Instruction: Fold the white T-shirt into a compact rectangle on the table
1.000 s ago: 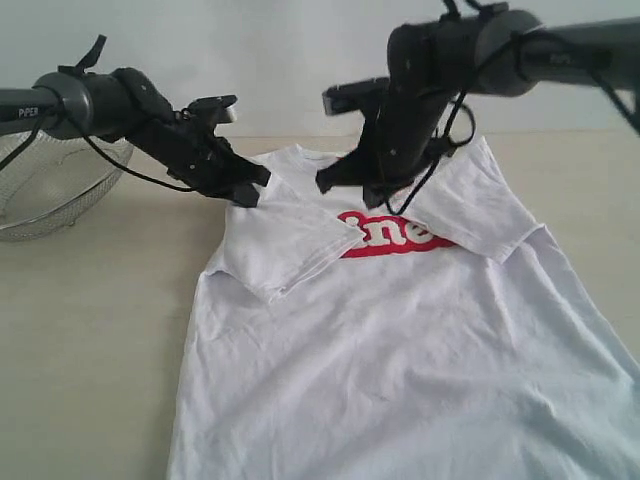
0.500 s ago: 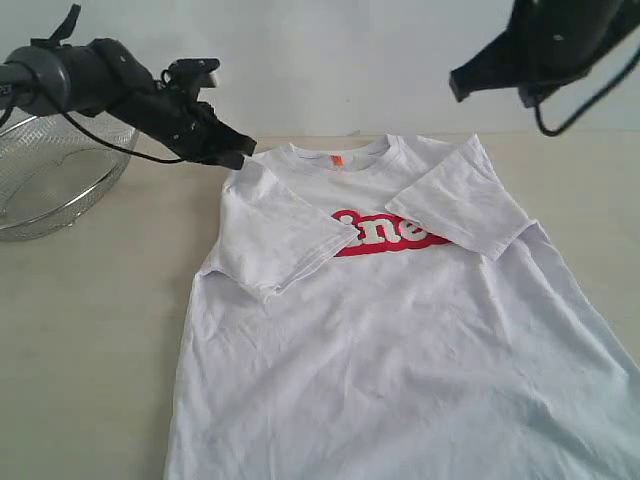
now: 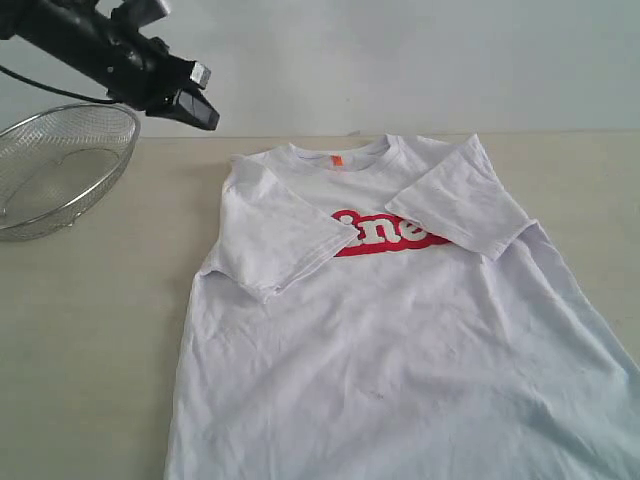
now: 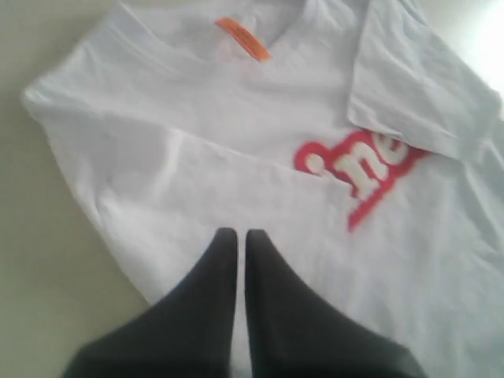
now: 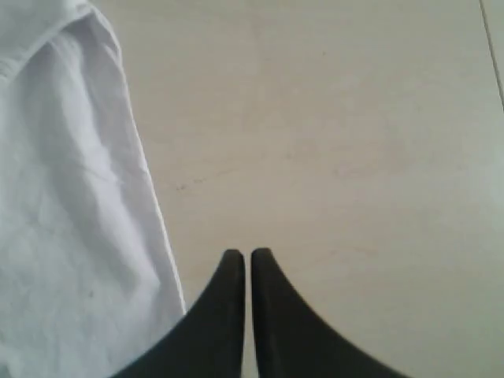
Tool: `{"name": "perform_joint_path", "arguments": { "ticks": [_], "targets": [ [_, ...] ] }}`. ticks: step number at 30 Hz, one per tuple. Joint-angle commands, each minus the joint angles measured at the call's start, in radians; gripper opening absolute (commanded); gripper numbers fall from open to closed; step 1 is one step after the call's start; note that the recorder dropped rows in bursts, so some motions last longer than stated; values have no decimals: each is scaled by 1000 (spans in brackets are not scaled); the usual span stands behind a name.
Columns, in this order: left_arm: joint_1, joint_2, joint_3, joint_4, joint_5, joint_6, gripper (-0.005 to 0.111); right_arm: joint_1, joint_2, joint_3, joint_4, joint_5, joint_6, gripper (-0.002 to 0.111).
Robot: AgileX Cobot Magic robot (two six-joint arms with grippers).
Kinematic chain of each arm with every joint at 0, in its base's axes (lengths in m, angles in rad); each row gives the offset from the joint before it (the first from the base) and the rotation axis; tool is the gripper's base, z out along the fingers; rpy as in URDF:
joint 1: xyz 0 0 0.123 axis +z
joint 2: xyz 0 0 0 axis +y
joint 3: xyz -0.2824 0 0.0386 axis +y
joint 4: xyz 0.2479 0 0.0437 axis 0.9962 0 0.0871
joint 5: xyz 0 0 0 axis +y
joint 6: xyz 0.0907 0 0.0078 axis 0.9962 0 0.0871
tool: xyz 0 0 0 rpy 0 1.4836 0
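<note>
Both sleeves (image 3: 462, 200) are folded over the chest of the T-shirt, so my right gripper should keep moving along the T-shirt's side edge (image 3: 588, 298) until it opens at the T-shirt's bottom corner.
The white T-shirt (image 3: 400, 340) lies face up on the table (image 3: 90, 330), both sleeves folded inward over the chest, partly covering the red lettering (image 3: 390, 232). Its orange neck tag (image 3: 336, 160) shows at the collar. My left gripper (image 3: 196, 108) hangs in the air at the upper left, above and clear of the shirt, jaws shut and empty. In the left wrist view the left gripper (image 4: 236, 235) looks down on the folded sleeve and T-shirt (image 4: 236, 157). My right gripper (image 5: 247, 256) is shut and empty over bare table beside the T-shirt's edge (image 5: 71, 236); it is out of the exterior view.
A round wire-mesh basket (image 3: 60, 165) stands at the left edge of the table, under the left arm. A pale wall runs behind the table's far edge. Bare tabletop (image 5: 339, 157) extends beside the shirt.
Both arms have lifted and pulled back from the shirt's shoulders: the left rose toward the upper left, the right went up and out of the exterior view. The sleeves stay folded inward.
</note>
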Motion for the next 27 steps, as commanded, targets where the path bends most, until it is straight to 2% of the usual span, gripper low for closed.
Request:
{"name": "perform_joint_path", "arguments": {
  "ticks": [1,2,3,4,5,6,7,8,9,11,12,15,17,20,23,27],
  "targets": [
    [9,-158,211,-145,84,74,4,-63,-105,116,129,-142,-65,0],
    [2,-197,261,-145,74,77,4,-69,-109,120,177,-126,-117,0],
    [-3,-309,402,-122,12,77,4,-86,-104,120,289,-69,-237,0],
    [-5,-358,481,-117,-36,77,4,-96,-92,120,337,-63,-276,0],
    [-5,-490,652,-114,-157,74,4,-112,-66,120,428,-61,-381,0],
    [-5,-558,724,-114,-218,64,4,-119,-53,120,466,-63,-430,0],
    [-5,-689,904,-114,-375,26,4,-145,-14,120,547,-65,-527,0],
    [-5,-736,973,-118,-429,9,4,-160,5,120,581,-65,-561,0],
    [-5,-832,1131,-176,-514,0,4,-207,56,114,664,-65,-648,0],
    [-5,-914,1304,-326,-565,66,4,-287,141,89,779,-4,-755,0],
    [-5,-930,1367,-347,-565,112,4,-326,190,65,800,55,-808,0],
    [-5,-927,1483,-411,-574,161,4,-412,304,-11,770,239,-884,0],
    [-10,-927,1533,-511,-556,277,4,-451,362,-32,787,296,-873,0],
    [-81,-927,1582,-670,-494,436,4,-452,379,-32,762,322,-877,0],
    [-164,-926,1606,-780,-553,552,4,-452,379,-32,746,330,-877,0],
    [-239,-921,1606,-795,-607,558,4,-452,379,-32,703,364,-875,0]
  ]
}}
